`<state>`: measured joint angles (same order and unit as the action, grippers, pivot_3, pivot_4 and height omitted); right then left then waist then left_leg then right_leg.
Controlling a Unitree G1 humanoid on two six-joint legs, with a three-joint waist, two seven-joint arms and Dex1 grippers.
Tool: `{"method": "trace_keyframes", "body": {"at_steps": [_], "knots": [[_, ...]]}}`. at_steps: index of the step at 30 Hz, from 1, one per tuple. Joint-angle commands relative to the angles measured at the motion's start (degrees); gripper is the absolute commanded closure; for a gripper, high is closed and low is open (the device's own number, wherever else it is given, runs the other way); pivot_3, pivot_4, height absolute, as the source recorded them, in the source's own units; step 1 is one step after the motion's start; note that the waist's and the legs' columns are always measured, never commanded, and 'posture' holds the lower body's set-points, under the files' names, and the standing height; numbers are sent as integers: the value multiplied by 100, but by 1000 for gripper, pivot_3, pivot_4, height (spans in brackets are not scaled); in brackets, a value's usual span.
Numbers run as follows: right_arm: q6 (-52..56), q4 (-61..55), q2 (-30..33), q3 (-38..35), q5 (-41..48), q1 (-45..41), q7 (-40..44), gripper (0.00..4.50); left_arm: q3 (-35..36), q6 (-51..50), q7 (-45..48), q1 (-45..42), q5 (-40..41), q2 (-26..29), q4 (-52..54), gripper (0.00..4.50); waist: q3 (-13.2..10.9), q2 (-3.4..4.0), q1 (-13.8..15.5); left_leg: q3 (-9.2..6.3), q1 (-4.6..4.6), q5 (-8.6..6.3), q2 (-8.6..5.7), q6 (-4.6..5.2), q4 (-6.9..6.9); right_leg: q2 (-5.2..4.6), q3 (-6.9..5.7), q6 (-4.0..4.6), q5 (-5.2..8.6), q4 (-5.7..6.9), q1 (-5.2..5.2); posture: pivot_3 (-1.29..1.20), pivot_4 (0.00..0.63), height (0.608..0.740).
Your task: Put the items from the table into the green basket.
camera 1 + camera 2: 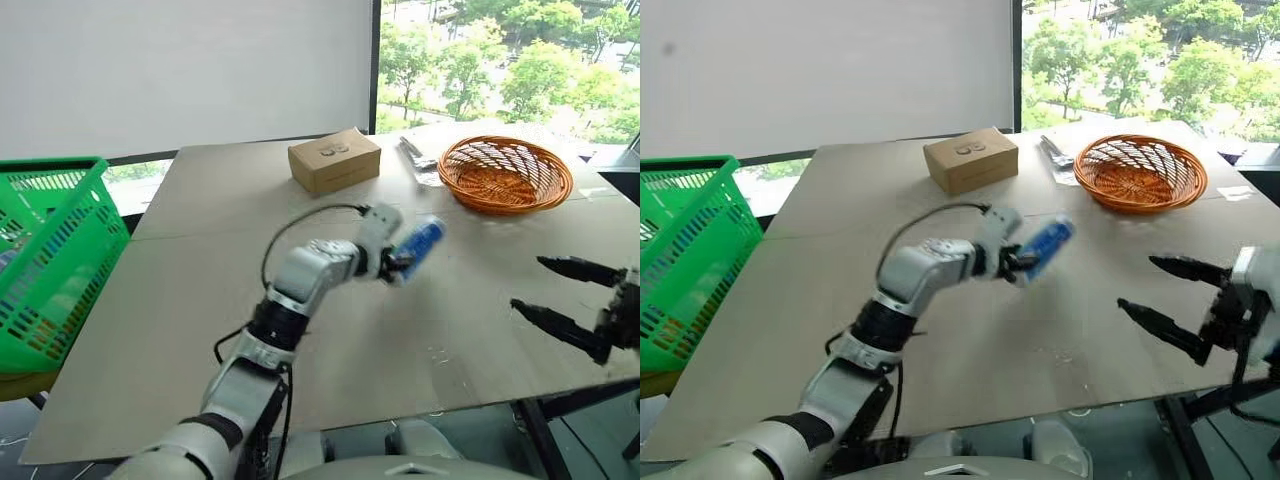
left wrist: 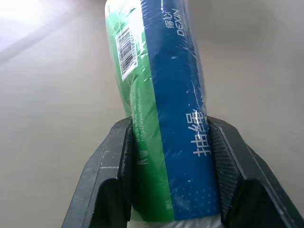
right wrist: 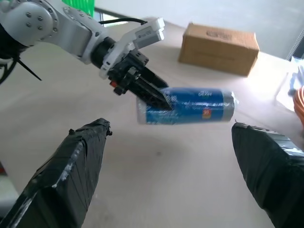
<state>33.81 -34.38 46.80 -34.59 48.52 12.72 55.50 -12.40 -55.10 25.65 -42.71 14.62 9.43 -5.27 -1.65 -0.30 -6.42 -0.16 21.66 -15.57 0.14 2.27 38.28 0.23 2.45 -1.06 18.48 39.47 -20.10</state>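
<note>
The robot's left gripper has both fingers around the blue plastic-wrapped roll's near end (image 2: 171,185) and the way is open, so it should continue to the green basket's opening (image 1: 28,215) and let go there.
A blue-and-green plastic-wrapped roll (image 1: 420,245) of drawstring bags hangs a little above the middle of the grey-beige table (image 1: 180,300). My left gripper (image 1: 397,265) is shut on its near end, and the left wrist view shows the black fingers (image 2: 111,166) clamping the blue-and-green wrapper (image 2: 171,95). My right gripper (image 1: 528,283) stands open over the table's right edge, nothing between its fingers. It faces the roll (image 3: 190,105) from a short way off. The green basket (image 1: 55,260) stands beyond the table's left edge.
A brown cardboard box (image 1: 335,158) sits at the back centre of the table. An orange wicker basket (image 1: 505,172) stands at the back right, with small dark packets (image 1: 418,152) beside it. A thin seam crosses the tabletop.
</note>
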Motion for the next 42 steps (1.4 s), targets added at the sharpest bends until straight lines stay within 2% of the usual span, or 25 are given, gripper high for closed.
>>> {"method": "trace_keyframes", "body": {"at_steps": [1, 3, 7, 9, 11, 13, 15, 17, 22, 30, 32, 35, 36, 37, 40, 42], "knots": [[160, 38, 94, 711, 347, -1171, -352, 0, 1103, 659, -271, -745, -114, 700, -210, 2894, -3, -1, 72, 1, 2, 1, -1, -1, 2, 0, 3, 17, -10, 12, -22, -58, 0, 740], [344, 118, 18, 1220, 289, -1855, -701, 0, 1447, 982, -305, -976, -224, 1225, -649, 2894, -12, -16, 148, 1, 17, 2, -4, -2, 4, -1, 9, 23, -13, 31, -58, -28, 0, 740], [477, 288, -523, 2127, 344, -3340, -1225, 0, 1988, 1845, -400, -1302, -608, 2548, -1798, 2894, -20, -29, 280, -1, 58, 6, -6, -11, -4, -6, 24, 25, -14, 32, -117, 28, 0, 740], [554, 330, -709, 2333, 416, -3746, -1334, 0, 2149, 2147, -403, -1375, -697, 3028, -2242, 2894, -26, -41, 402, -5, 122, 18, -6, -31, 4, -12, 18, 27, -16, 45, -179, 61, 0, 740], [601, 388, -812, 2537, 354, -4038, -1383, 0, 2268, 2448, -373, -1401, -808, 3493, -2690, 2894, -30, -68, 554, -11, 130, 18, -9, -31, 3, -28, 2, 28, -16, 38, -183, 109, 0, 740], [649, 511, -947, 2729, 266, -4283, -1484, 0, 2456, 2730, -324, -1556, -761, 3833, -3345, 2894, -9, -106, 730, -13, 157, 18, -15, -32, 3, -38, -2, 28, -16, 39, -210, 144, 0, 740], [559, 664, -1142, 2875, 168, -4461, -1535, 0, 2511, 3217, -373, -1832, -866, 4132, -4124, 2894, -5, -130, 905, -38, 221, 20, -32, -34, 22, -52, -22, 28, -18, 41, -263, 144, 0, 740], [461, 761, -1254, 2994, 63, -4565, -1465, 0, 2474, 3644, -487, -2103, -1049, 4446, -4780, 2894, -6, -140, 1055, -49, 221, 20, -56, -32, 25, -78, -44, 27, -18, 44, -262, 150, 0, 740], [323, 770, -1341, 3161, -163, -4614, -1332, 0, 2441, 4298, -543, -2222, -1236, 4946, -5856, 2894, 3, -156, 1220, -67, 225, 19, -89, -28, 23, -116, -74, 25, -19, 47, -260, 147, 0, 740], [283, 600, -1312, 3053, -244, -4328, -1377, 0, 2488, 4552, -1105, -2002, -1326, 5029, -6411, 2894, 23, -186, 1209, -113, 225, 26, -91, -36, 22, -118, -121, 26, -19, 66, -251, 110, 0, 740], [278, 571, -1308, 3018, -254, -4276, -1396, 0, 2431, 4628, -1282, -1969, -1438, 5045, -6467, 1961, 25, -189, 1179, -112, 225, 28, -92, -39, 23, -119, -120, 27, -19, 71, -250, 110, 0, 740], [260, 550, -1266, 2975, -297, -4189, -1394, 0, 2476, 4662, -1406, -2011, -1439, 5012, -6532, 844, 28, -193, 1145, -110, 224, 28, -92, -39, 22, -120, -120, 27, -19, 75, -252, 104, 0, 740], [255, 545, -1255, 2962, -307, -4163, -1394, 0, 2486, 4664, -1417, -2033, -1431, 4999, -6541, 282, 29, -193, 1125, -110, 224, 28, -93, -39, 23, -120, -120, 27, -19, 79, -253, 98, 0, 740], [246, 541, -1246, 2952, -318, -4141, -1393, 0, 2510, 4667, -1425, -2047, -1405, 4986, -6544, 40, 29, -193, 1082, -110, 223, 28, -93, -39, 23, -120, -121, 27, -19, 84, -254, 98, 0, 740], [231, 527, -1232, 2901, -313, -4083, -1413, 0, 2545, 4728, -1391, -2042, -1357, 4971, -6504, 40, 29, -193, 1023, -110, 218, 29, -93, -40, 24, -120, -121, 27, -19, 96, -254, 96, 0, 740], [211, 531, -1199, 2837, -309, -3993, -1397, 0, 2589, 4921, -873, -2000, -1203, 4819, -6284, 40, 29, -193, 1014, -109, 215, 29, -94, -41, 27, -121, -121, 27, -19, 111, -256, 95, 0, 740]]}}
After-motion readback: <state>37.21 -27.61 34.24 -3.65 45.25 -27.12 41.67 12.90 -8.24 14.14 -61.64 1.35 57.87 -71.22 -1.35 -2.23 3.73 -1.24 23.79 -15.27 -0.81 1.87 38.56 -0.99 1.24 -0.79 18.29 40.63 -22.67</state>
